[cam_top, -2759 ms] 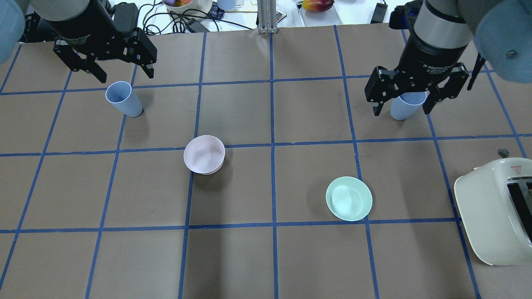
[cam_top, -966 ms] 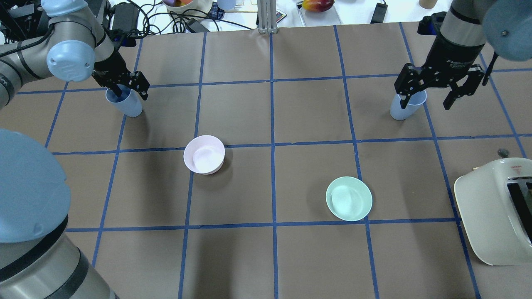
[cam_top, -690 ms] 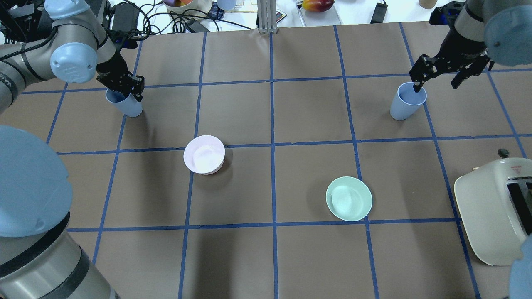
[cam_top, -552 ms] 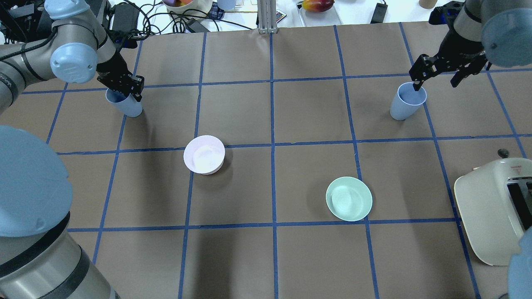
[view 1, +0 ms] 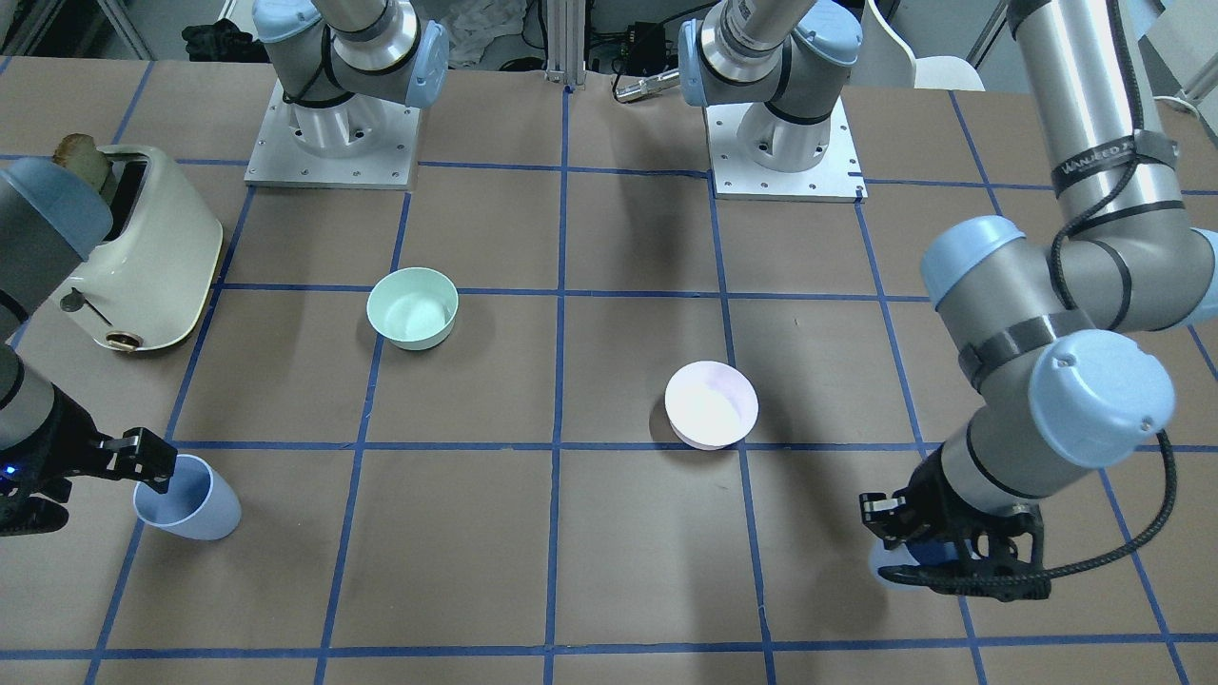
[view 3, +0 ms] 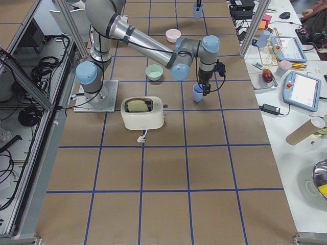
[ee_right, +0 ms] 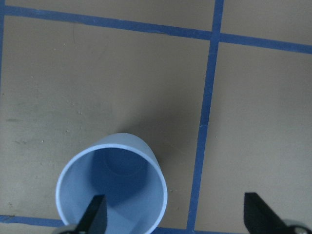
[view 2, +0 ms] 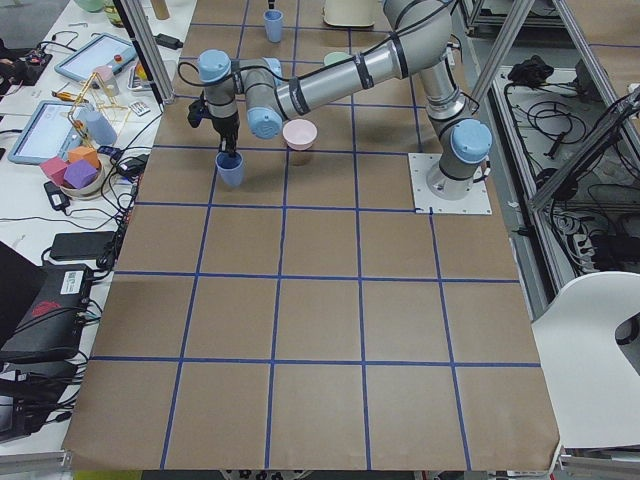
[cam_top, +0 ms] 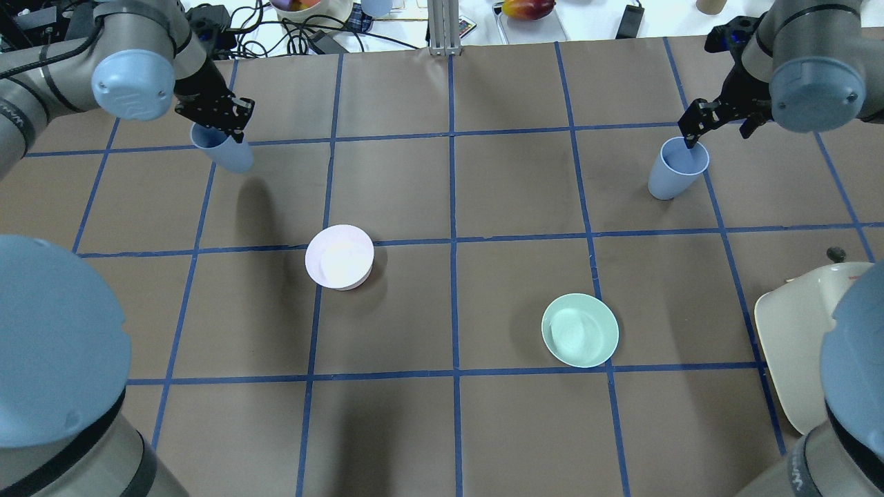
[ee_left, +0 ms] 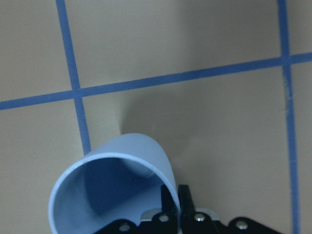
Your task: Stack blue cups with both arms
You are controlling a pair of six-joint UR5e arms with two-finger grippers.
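Observation:
I expect the blue cup [view 1: 190, 499], which gets gently narrower toward its base [view 1: 226, 513], to slide partway into the other blue cup when I lower it, with its rim still sticking out.
Two pale blue cups are in view. The left cup [cam_top: 226, 152] hangs tilted above the table, its shadow apart from it. My left gripper [cam_top: 222, 131] is shut on its rim, and the left wrist view shows the fingers [ee_left: 168, 204] pinching the cup [ee_left: 117, 195] wall. In the front view this cup is mostly hidden behind the gripper [view 1: 952, 561]. The right cup [cam_top: 673, 172] stands upright on the table. My right gripper [cam_top: 717, 137] is open, one finger inside the cup [ee_right: 112, 190] and one outside it.
A pale pink bowl [cam_top: 339, 257] and a mint-green bowl [cam_top: 579, 330] sit mid-table between the cups. A cream toaster [view 1: 143, 257] with toast stands on the right arm's side. Cables and clutter lie beyond the far table edge [cam_top: 442, 41].
My left gripper shut on the left cup's rim and lifted it off the table, moving it farther back. My right gripper came down and put one finger inside the right cup.

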